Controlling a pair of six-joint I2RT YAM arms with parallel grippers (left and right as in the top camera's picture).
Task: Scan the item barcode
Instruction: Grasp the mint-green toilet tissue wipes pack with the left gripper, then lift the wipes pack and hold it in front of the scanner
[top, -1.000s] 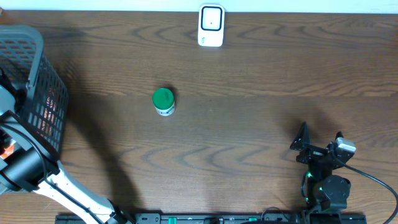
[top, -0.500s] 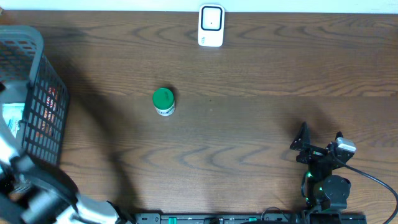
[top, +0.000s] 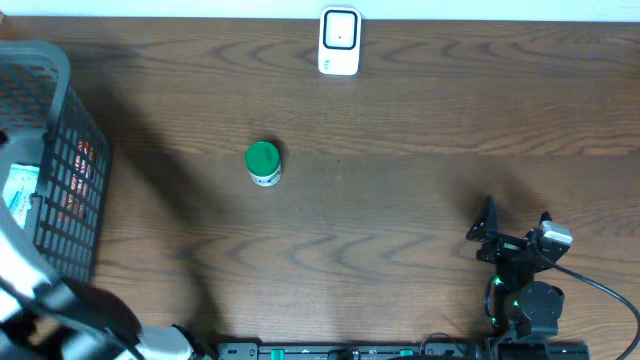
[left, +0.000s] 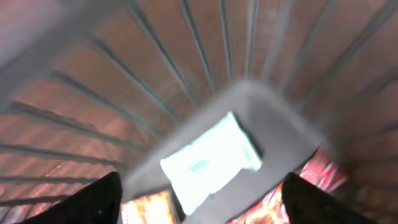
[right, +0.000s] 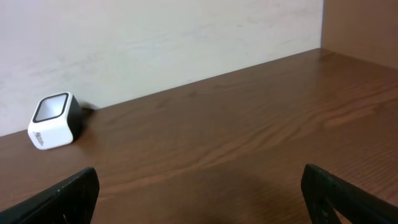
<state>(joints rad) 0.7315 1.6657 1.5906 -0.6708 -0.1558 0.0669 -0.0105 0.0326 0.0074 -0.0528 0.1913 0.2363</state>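
My left gripper's open fingers are above the pale blue-white packet (top: 20, 189), which lies uncovered, so I keep lowering into the basket (top: 30, 150) until they can close on it.
The white barcode scanner (top: 339, 41) stands at the table's far edge and also shows in the right wrist view as the scanner (right: 55, 121). A green-lidded jar (top: 263, 162) stands upright mid-table. My left gripper (left: 204, 180) hangs open above the grey mesh basket (top: 70, 120), with nothing between its fingers. Below it, a pale blue-white packet (left: 211, 158) lies on the basket floor, beside orange and red packets (left: 149, 208). My right gripper (top: 515, 222) rests open and empty at the front right, far from the jar.
The basket fills the table's left end, with the pale packet (top: 20, 190) and red packs (top: 75, 175) inside. My blurred left arm (top: 40, 300) crosses the front left corner. A black rail (top: 350, 350) runs along the front edge.
My left gripper went from shut to open. The left arm drew back toward the front edge, uncovering the pale packet lying in the basket. The right arm has not moved.
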